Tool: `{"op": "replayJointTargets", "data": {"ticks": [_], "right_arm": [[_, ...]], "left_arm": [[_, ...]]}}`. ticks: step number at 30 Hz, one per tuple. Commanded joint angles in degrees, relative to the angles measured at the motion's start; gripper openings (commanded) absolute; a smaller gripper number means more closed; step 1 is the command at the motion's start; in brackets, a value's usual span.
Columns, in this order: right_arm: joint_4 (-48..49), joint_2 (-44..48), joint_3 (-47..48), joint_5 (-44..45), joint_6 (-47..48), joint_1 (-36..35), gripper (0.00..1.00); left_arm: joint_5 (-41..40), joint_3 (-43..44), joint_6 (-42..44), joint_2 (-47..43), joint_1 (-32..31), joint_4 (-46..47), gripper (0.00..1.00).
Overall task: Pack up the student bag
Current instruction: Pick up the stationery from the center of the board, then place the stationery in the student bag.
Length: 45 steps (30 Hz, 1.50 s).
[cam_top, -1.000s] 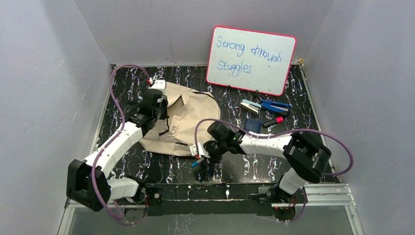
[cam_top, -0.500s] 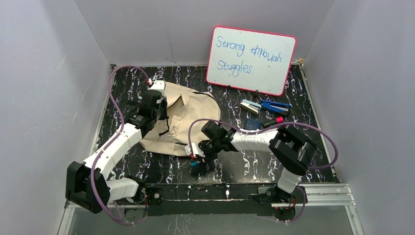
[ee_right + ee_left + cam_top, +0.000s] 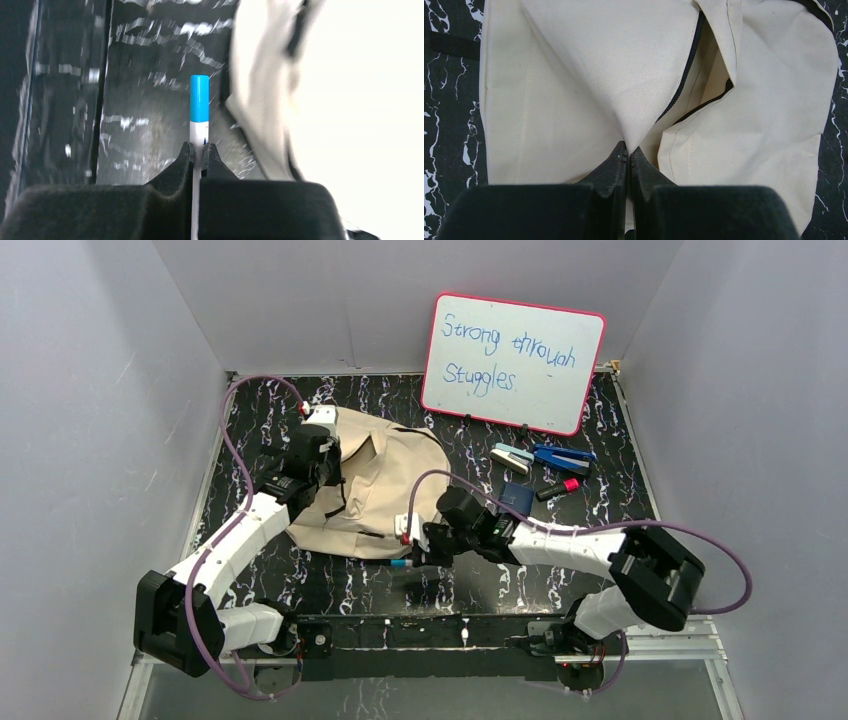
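My right gripper keeps going into the bag's opening (image 3: 360, 456) with the marker's blue cap (image 3: 400, 562) in front and lets go of the marker there. My left gripper is holding the bag's flap up to keep the opening apart.
The beige canvas student bag (image 3: 385, 485) lies flat left of the table's middle. My left gripper (image 3: 328, 472) is shut on a fold of its flap by the dark zipper (image 3: 684, 65) and holds the fold raised; the bag (image 3: 769, 115) fills the left wrist view, fingertips (image 3: 618, 155) pinched on cloth. My right gripper (image 3: 418, 552) is shut on a white marker with a blue cap (image 3: 199, 102), held just off the bag's near edge (image 3: 260, 100). The cap (image 3: 400, 563) points left over the table.
A whiteboard (image 3: 513, 362) with writing stands at the back right. In front of it lie a white stapler (image 3: 511, 459), a blue stapler (image 3: 563, 457), a dark blue card-like item (image 3: 516, 496) and a red-capped marker (image 3: 558, 488). Grey walls close in on three sides.
My right gripper closed on the marker and rose slightly beside the bag's near edge. My left arm stays on the flap.
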<state>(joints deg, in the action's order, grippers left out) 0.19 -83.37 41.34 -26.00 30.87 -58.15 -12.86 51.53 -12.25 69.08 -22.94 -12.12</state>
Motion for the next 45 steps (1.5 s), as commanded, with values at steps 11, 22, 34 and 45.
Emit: {"op": "replayJointTargets", "data": {"ticks": [11, 22, 34, 45], "right_arm": [[16.2, -1.4, 13.2, 28.9, -58.2, 0.3, 0.0], [8.0, -16.1, 26.0, 24.9, -88.4, 7.4, 0.0], [14.9, -25.5, 33.4, 18.5, -88.3, 9.2, 0.0], [18.3, -28.6, 35.8, 15.5, -88.6, 9.2, 0.0]], "left_arm": [[0.3, -0.6, -1.1, -3.2, 0.5, 1.0, 0.0], [1.2, -0.8, -1.2, -3.5, 0.6, 1.4, 0.0], [1.6, -0.9, -0.8, -3.6, 0.6, 1.4, 0.0], [1.8, -0.7, -0.8, -3.3, 0.8, 1.5, 0.0]]}}
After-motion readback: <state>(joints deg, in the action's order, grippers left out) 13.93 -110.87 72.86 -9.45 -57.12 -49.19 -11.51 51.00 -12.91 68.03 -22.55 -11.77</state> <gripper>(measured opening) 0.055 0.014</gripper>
